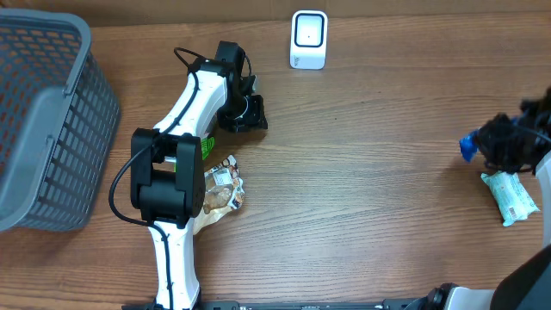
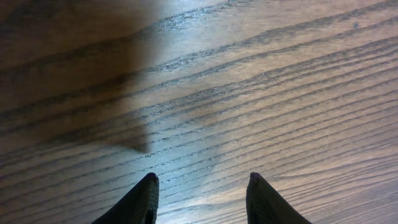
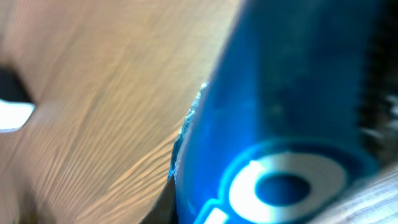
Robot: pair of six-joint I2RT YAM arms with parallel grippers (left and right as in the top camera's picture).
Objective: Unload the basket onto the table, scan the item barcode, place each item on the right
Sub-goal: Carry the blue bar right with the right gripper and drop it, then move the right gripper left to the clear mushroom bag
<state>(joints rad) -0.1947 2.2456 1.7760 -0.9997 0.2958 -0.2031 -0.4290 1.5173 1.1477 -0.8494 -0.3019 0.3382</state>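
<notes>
Next, I pull my left gripper back toward the grey mesh basket [image 1: 84, 129] before my right gripper takes the next packet, because my left arm is reaching over the snack packets [image 1: 220, 191].
A blue packet [image 1: 467, 146] with white lettering sticks out of my right gripper [image 1: 506, 142] at the table's right edge; the gripper is shut on it. In the right wrist view the blue packet [image 3: 292, 124] fills most of the picture, blurred and very close. The white barcode scanner [image 1: 309, 39] stands at the back centre, far to the left of the packet. My left gripper [image 1: 242, 114] hovers over bare wood left of the scanner. Seen from the left wrist, the left gripper [image 2: 202, 190] is open with only tabletop between its fingertips.
A grey mesh basket [image 1: 43, 129] takes up the far left. Snack packets [image 1: 225, 189] lie partly under the left arm. A pale teal wipes packet [image 1: 510, 196] lies just in front of the right gripper, near the right edge.
</notes>
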